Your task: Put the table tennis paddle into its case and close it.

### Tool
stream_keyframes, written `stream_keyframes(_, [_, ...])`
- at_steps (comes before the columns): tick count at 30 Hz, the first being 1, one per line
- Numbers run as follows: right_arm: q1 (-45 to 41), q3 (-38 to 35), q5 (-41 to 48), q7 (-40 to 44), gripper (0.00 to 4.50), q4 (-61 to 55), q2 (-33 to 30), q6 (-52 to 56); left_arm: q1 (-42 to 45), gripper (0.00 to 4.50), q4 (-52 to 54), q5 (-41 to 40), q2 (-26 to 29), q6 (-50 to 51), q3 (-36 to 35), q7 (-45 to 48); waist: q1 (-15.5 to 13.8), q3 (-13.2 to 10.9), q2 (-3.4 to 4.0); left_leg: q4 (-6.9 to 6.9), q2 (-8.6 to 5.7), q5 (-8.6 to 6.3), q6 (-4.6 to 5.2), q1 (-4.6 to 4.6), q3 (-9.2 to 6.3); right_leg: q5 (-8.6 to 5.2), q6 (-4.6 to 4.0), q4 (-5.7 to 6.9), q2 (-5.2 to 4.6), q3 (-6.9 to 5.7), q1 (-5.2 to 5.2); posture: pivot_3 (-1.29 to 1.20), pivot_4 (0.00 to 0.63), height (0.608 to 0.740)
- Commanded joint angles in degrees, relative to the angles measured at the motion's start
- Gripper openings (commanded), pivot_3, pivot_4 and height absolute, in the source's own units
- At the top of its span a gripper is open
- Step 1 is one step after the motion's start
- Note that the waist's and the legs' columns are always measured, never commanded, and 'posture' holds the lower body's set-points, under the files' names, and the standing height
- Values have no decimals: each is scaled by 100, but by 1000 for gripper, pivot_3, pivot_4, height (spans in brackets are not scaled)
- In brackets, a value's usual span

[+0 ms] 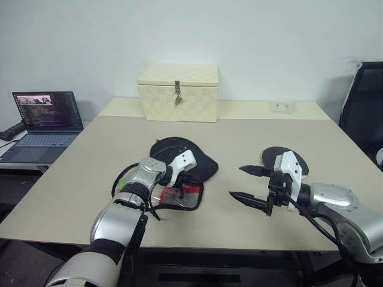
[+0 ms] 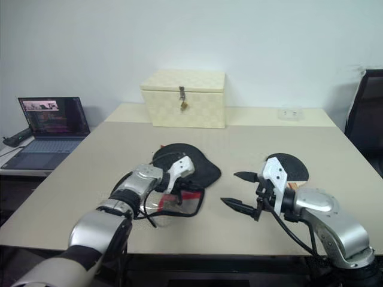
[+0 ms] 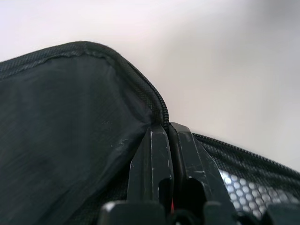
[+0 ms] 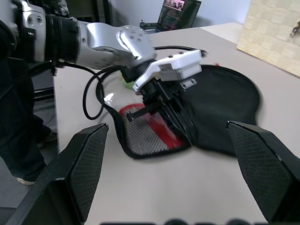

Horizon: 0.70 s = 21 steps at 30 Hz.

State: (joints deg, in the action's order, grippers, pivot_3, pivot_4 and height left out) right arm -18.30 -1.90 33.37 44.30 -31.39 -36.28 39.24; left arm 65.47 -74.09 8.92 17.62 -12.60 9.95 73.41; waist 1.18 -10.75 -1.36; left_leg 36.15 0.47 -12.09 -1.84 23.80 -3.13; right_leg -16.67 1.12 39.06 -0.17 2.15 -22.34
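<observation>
The black flap lies open and attached to the case's mesh side (image 1: 189, 197) at the seam (image 4: 192, 141), so I expect that side to slide along when I pull the flap.
The case (image 1: 182, 154) lies in the middle of the table, black fabric with its red mesh panel (image 1: 187, 195) towards the front. My left gripper (image 1: 178, 183) is shut on the case's zip edge (image 3: 159, 101), its fingers (image 4: 174, 117) pinched tight at the seam where the black flap meets the mesh side. The table tennis paddle (image 2: 288, 165) lies flat on the table to the right, black face up, partly behind my right arm. My right gripper (image 1: 237, 182) hovers open in front of the paddle, to the right of the case, with nothing between its fingers.
A cream checker-textured latched box (image 1: 178, 91) stands at the back of the table (image 1: 90, 161). A small clear item (image 1: 282, 107) rests at the back right. An open laptop (image 1: 48, 119) sits on a side desk to the left, and a black chair (image 1: 365, 107) stands at the right.
</observation>
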Motion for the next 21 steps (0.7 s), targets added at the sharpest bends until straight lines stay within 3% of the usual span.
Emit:
stream_keyframes(1, [132,-262,229,-194,4449,-424,-52,100,15,22,176,195,-196,-400,328,837,1,0,0,0,0,0,0,0,0,0,0,0,0,0,0,0,150,740])
stream_keyframes(8, [324,-292,352,-388,4449,-636,-56,171,-70,22,236,337,-107,-939,593,1538,23,1,0,0,0,0,1,-1,0,0,0,0,2,1,1,0,150,740])
stream_keyframes(14, [21,-43,244,-390,4449,-309,49,96,-115,22,362,-142,-118,-514,104,1216,52,1,0,1,0,0,1,-2,0,0,0,2,4,1,1,0,150,740])
stream_keyframes(17, [-237,89,165,-327,4449,-6,104,46,-276,689,572,-365,-59,-403,-114,1132,62,1,0,4,3,0,2,-3,0,0,0,5,4,1,1,0,150,740])
stream_keyframes(21, [-728,172,80,-323,4449,636,235,43,-671,2080,1395,-855,124,13,-460,1149,72,1,0,5,8,0,2,-3,2,0,0,8,5,5,-1,0,150,740])
